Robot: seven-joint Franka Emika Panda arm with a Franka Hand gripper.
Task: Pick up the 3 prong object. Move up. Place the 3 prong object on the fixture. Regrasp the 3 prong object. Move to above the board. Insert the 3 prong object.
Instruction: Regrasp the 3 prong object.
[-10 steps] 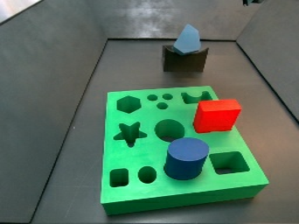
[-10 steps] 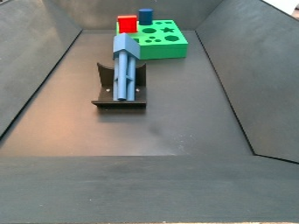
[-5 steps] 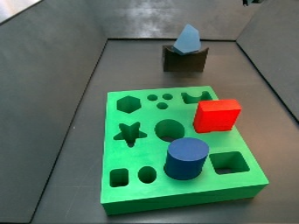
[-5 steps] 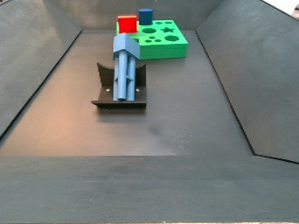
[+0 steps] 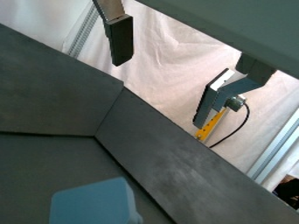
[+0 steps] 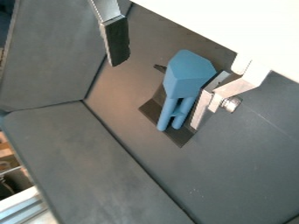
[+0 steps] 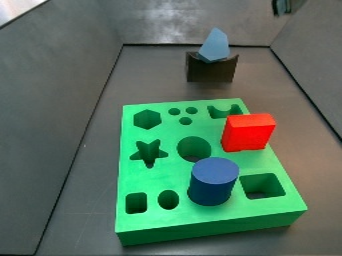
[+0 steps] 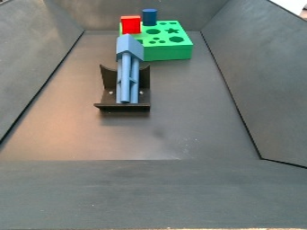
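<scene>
I see a solid end [image 7: 215,39] above the dark fixture and prongs pointing down, so I expect the 3 prong object [image 7: 214,46] to hang with its prongs below my gripper when I lift it.
The slate-blue 3 prong object [image 7: 214,42] [image 8: 128,63] rests tilted in the dark fixture [image 7: 211,68] [image 8: 122,97], solid end up. The object [image 6: 181,87] and the fixture [image 6: 149,107] show well below the jaws in a wrist view. Only a corner of the object [image 5: 93,203] shows in a wrist view. My gripper [image 6: 162,74] [image 5: 170,66] hangs high above it, open, with nothing held between its fingers [image 6: 115,42]. In a side view only a sliver of the gripper [image 7: 281,5] shows at the top edge. The green board [image 7: 160,150] [image 8: 168,49] lies apart from the fixture.
A red cube [image 7: 250,131] [image 8: 129,23] and a dark blue cylinder [image 7: 213,181] [image 8: 149,14] stand on the board. Sloped dark walls [image 8: 48,63] enclose the floor on all sides.
The sliver of gripper at the top edge of a side view has come slightly lower. The 3 prong object and the fixture have not moved.
</scene>
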